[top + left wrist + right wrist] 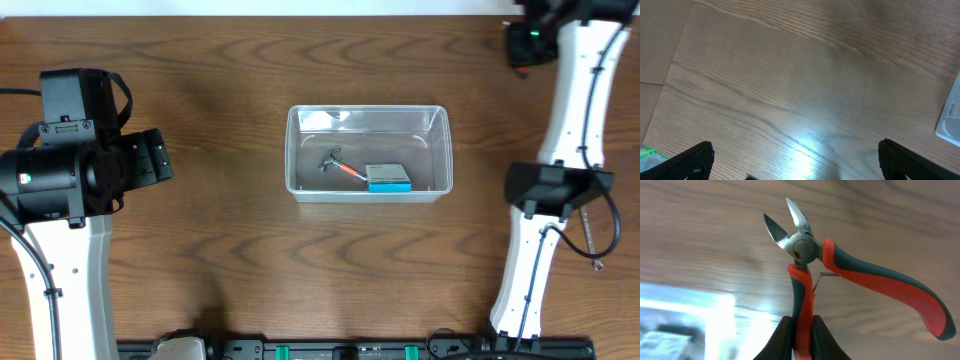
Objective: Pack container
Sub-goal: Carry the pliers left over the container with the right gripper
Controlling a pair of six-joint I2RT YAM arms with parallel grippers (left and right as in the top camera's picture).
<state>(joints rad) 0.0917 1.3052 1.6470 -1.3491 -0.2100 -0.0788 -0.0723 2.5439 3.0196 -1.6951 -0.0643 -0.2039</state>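
My right gripper should keep going into the container and let go there, because the side cutters [803,251] are clear of the wood and the container's bottom is open beside the small tool [308,166].
The clear plastic container [370,153] stands mid-table. Inside it lie a small tool with a red handle [340,168] and a blue-and-white box [388,178]. The right wrist view shows my right gripper [802,322] shut on one red-and-grey handle of a pair of side cutters [801,250]. The cutters stand upright above the wood with their blades apart and the other handle [890,287] swung out to the right. My left gripper [795,162] is open over bare wood left of the container, whose rim [951,112] shows at the right edge of its view.
The left arm [70,170] fills the table's left side. Along the right side runs the right arm [560,180], its wrist at the far right corner. A blurred pale shape [670,325] lies low and left in the right wrist view.
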